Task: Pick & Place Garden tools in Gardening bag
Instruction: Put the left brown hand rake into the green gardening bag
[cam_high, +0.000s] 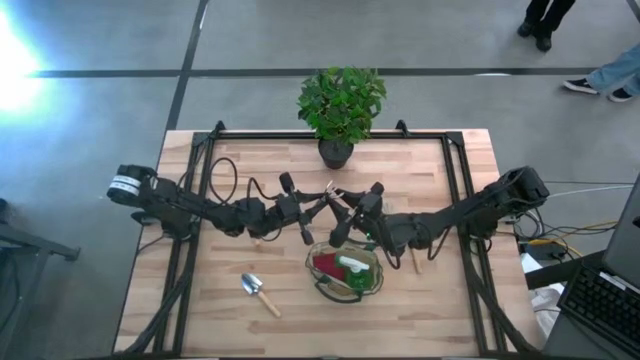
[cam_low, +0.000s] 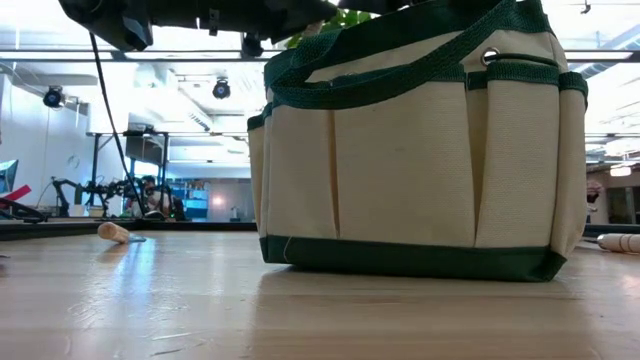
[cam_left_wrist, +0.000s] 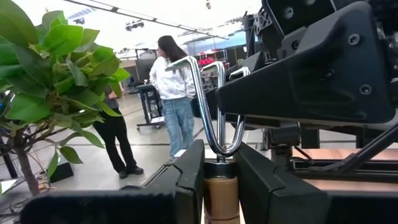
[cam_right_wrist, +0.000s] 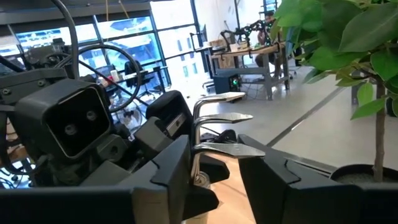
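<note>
My right gripper needs to close on the hand rake's metal prongs (cam_left_wrist: 220, 124) first, because my left gripper is shut on the hand rake's handle (cam_left_wrist: 222, 198). My left gripper should then open and back away.
My left gripper (cam_left_wrist: 221, 155) is shut on a hand fork (cam_left_wrist: 214, 93) with three curved silver prongs and a light wooden handle, held up over the table's middle (cam_high: 330, 195). My right gripper (cam_right_wrist: 214, 155) faces it, open, with a finger on each side of the prongs (cam_right_wrist: 221, 134). The gardening bag (cam_high: 345, 270), cream with a dark green rim and handles, stands on the table just nearer than both grippers (cam_low: 410, 150). It holds a red piece and a green bottle. A silver trowel (cam_high: 258, 292) lies flat on the table to the bag's left. My left gripper pinches the fork's wooden handle (cam_left_wrist: 221, 190) between its two fingers, just below the metal collar. The prongs stick out past the fingertips toward my right gripper. The fork is lifted clear of the table. Whether my right gripper's fingers (cam_right_wrist: 171, 165) touch the prongs, I cannot tell.
A leafy plant in a dark pot (cam_high: 340, 105) stands at the table's far edge, behind the grippers. Another wooden handle (cam_high: 415, 262) lies on the table under the right arm. People stand in the room beyond the table (cam_left_wrist: 171, 93).
</note>
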